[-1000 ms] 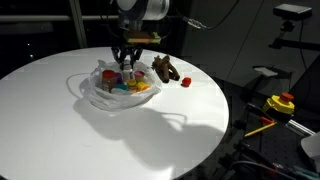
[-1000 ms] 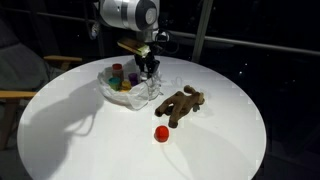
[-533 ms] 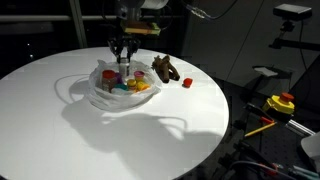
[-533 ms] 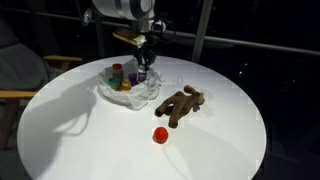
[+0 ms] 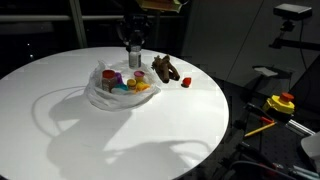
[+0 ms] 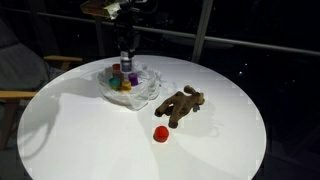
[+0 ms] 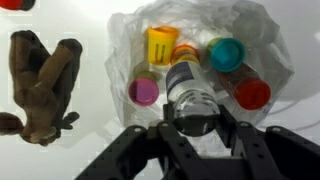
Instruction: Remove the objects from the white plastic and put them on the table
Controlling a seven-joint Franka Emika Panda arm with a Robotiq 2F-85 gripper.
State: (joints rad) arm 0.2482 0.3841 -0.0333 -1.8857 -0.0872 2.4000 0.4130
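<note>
The bottle [image 6: 126,63] is upright and clear of the containers, so my gripper should keep moving it to the open tabletop [image 6: 133,127] next to the red object until its base stands there.
The crumpled white plastic [image 5: 100,95] [image 6: 140,88] [image 7: 265,45] lies on the round white table [image 5: 120,140] and holds several small coloured containers [image 7: 162,45]. My gripper [image 5: 134,47] [image 6: 126,55] [image 7: 192,120] is raised above the plastic and is shut on a small silver-white bottle [image 7: 190,90] with a dark blue band. The bottle hangs clear of the other containers.
A brown stuffed toy [image 5: 164,68] [image 6: 180,104] [image 7: 42,85] lies on the table beside the plastic. A small red object [image 5: 186,81] [image 6: 160,134] [image 7: 14,4] sits near it. A yellow and red item [image 5: 281,103] stands off the table's edge.
My gripper has risen from inside the plastic, lifting the small bottle up out of it and clear of the other containers.
</note>
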